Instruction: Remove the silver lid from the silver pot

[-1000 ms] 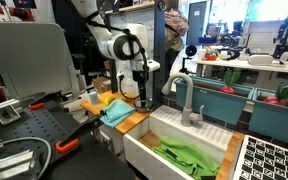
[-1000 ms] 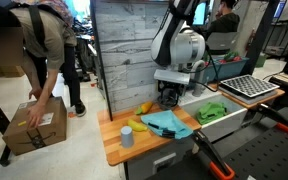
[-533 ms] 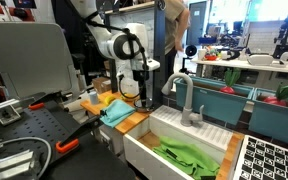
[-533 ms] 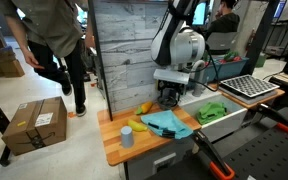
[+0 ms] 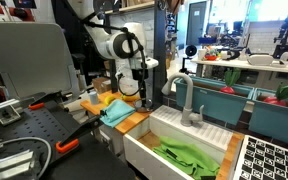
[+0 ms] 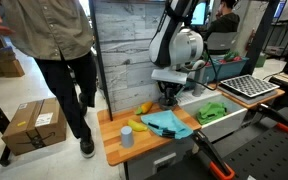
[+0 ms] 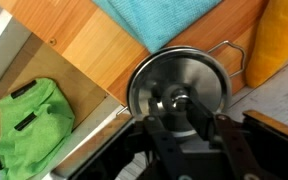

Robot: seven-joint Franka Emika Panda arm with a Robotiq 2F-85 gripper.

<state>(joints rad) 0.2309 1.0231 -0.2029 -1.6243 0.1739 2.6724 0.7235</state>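
The silver lid's knob [image 7: 176, 98] is just past the ends of my gripper's fingers, so I should open my gripper and move its fingers around the knob before I lift the lid.
The silver lid [image 7: 177, 92] with its round knob sits on the silver pot, whose handle [image 7: 231, 52] sticks out at the right, on the wooden counter [image 7: 79, 45]. My gripper [image 7: 189, 128] hovers right above the lid, its two black fingers open on either side of the knob and not closed on it. In both exterior views the gripper [image 5: 131, 88] [image 6: 170, 93] points down over the pot at the back of the counter, and the pot stays in plain view below it.
A teal cloth [image 7: 154, 15] [image 6: 166, 122] lies beside the pot, with a yellow object [image 7: 279, 45] on the other side. A green cloth [image 7: 29, 125] [image 5: 189, 157] lies in the white sink near the faucet [image 5: 184, 100]. A grey cup [image 6: 127, 137] stands at the counter front. A person [image 6: 54, 50] stands nearby.
My gripper has barely shifted over the pot. The person in the exterior view has stood up and walked closer to the counter.
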